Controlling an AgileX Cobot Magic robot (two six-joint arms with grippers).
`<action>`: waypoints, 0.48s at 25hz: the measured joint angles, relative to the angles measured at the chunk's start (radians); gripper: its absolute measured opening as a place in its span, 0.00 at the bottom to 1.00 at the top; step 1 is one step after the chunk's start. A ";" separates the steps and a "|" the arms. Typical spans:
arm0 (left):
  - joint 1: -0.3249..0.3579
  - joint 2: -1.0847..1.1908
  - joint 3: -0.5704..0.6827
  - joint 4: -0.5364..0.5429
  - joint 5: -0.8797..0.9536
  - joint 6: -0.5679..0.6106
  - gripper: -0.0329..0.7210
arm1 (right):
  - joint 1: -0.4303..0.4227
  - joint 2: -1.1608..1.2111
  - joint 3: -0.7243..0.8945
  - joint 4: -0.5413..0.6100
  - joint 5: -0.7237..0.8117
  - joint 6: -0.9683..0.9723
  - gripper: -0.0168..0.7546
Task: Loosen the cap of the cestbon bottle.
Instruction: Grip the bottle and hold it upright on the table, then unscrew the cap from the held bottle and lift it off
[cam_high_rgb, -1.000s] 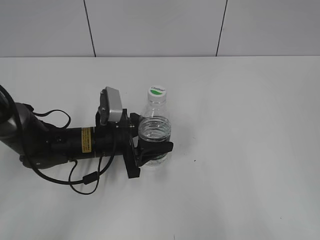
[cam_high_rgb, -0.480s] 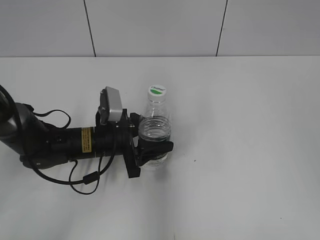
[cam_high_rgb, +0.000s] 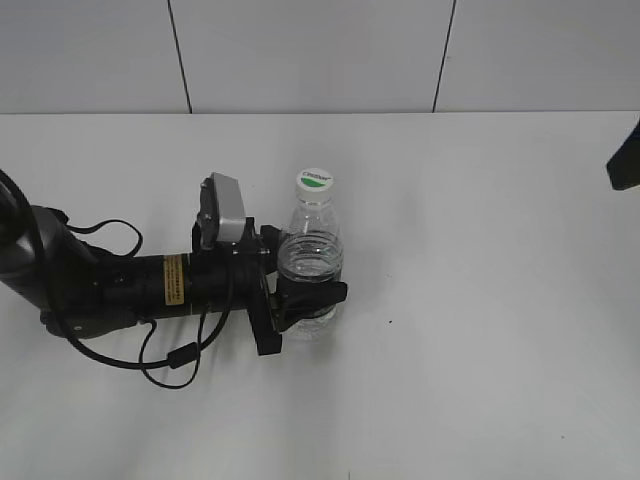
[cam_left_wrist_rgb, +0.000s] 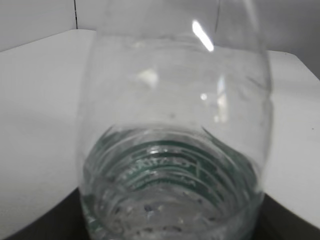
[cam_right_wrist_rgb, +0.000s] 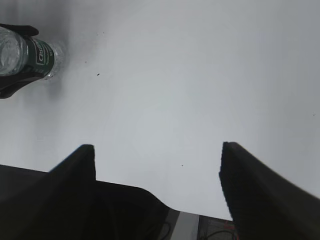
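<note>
The white cap is free above the bottle's body (cam_high_rgb: 311, 257), which my left gripper is holding, so my right gripper keeps going over the cap (cam_high_rgb: 314, 183) and closes there.
The cestbon bottle (cam_high_rgb: 310, 255) stands upright on the white table, clear and ribbed, with a dark green label band low on its body. Its white cap (cam_high_rgb: 314, 180) with a green mark sits on the neck. My left gripper (cam_high_rgb: 300, 290) is shut on the bottle's lower body from the left. In the left wrist view the bottle (cam_left_wrist_rgb: 175, 125) fills the frame. My right gripper (cam_right_wrist_rgb: 157, 150) is open and empty above bare table, far right of the bottle (cam_right_wrist_rgb: 27, 57). Only a dark tip of it (cam_high_rgb: 627, 155) shows at the exterior view's right edge.
The white table (cam_high_rgb: 480, 300) stretches to a grey panelled wall at the back. The left arm and its cables (cam_high_rgb: 120, 285) lie across the table's left side. The table's near edge (cam_right_wrist_rgb: 195, 220) shows below the right gripper.
A dark part of my right gripper has entered the exterior view at the right edge. The left gripper and the bottle have not moved.
</note>
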 joint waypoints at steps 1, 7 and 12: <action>0.000 0.000 0.000 0.000 0.000 0.000 0.58 | 0.004 0.026 -0.018 0.003 0.014 0.001 0.78; 0.000 0.000 0.000 0.000 0.000 0.000 0.58 | 0.155 0.153 -0.164 -0.058 0.065 0.062 0.78; 0.000 0.000 0.000 0.000 0.000 0.000 0.58 | 0.326 0.253 -0.319 -0.105 0.077 0.141 0.78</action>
